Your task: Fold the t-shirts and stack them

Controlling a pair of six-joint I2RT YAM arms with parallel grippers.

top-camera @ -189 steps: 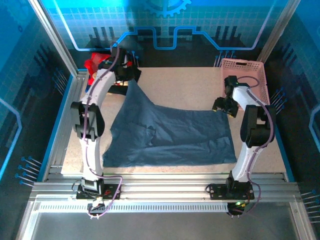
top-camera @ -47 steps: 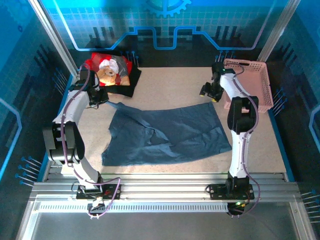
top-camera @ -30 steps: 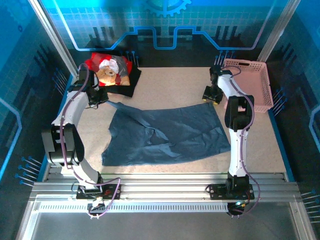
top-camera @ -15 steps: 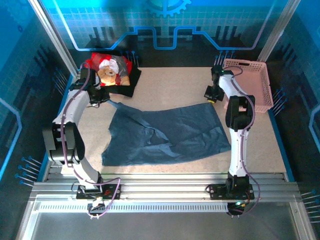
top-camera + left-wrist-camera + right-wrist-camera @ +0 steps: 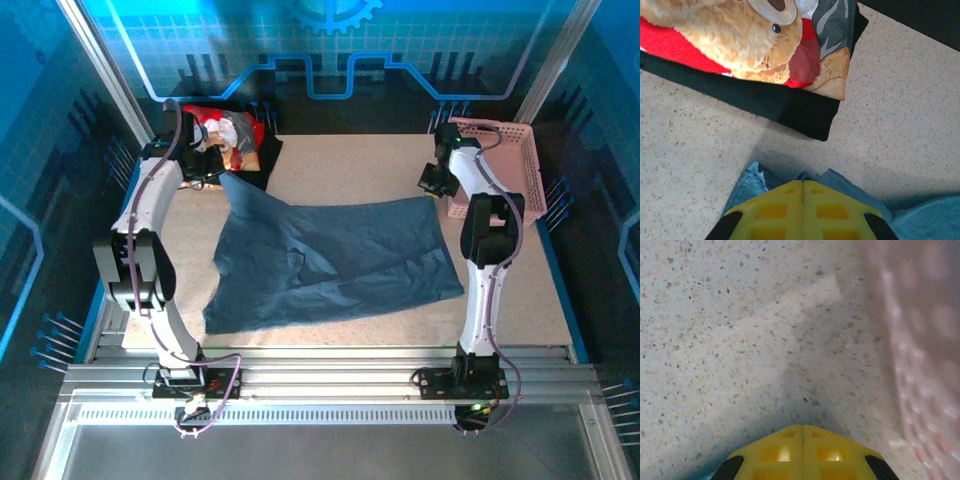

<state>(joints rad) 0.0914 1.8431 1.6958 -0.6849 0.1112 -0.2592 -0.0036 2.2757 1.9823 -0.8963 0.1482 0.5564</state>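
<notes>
I should bring the slate-blue t-shirt's raised corner (image 5: 231, 183), which my left gripper holds close to the folded black t-shirt, back over toward the slate-blue t-shirt's near edge (image 5: 217, 315).
A dark slate-blue t-shirt (image 5: 330, 260) lies spread over the middle of the table. My left gripper (image 5: 213, 172) is shut on its far-left corner, which is raised off the table; blue cloth (image 5: 752, 182) bunches around the yellow jaws (image 5: 803, 181). My right gripper (image 5: 431, 186) is shut at the shirt's far-right corner, which reaches up to it. In the right wrist view the jaws (image 5: 802, 427) are closed, with a sliver of blue at their lower left. The red teddy-bear t-shirt (image 5: 228, 130) (image 5: 715, 30) lies folded on the black one (image 5: 252, 176) (image 5: 790, 107) at the far left.
A pink lattice basket (image 5: 505, 165) stands at the far right, just right of my right gripper, and blurs into the right wrist view (image 5: 925, 340). Bare speckled tabletop (image 5: 340, 165) lies beyond the shirt. Aluminium rails (image 5: 320, 375) run along the near edge.
My right gripper has shut at the shirt's far-right corner and drifted slightly right. My left gripper has lifted the far-left corner back towards the red shirt, drawing the far edge up.
</notes>
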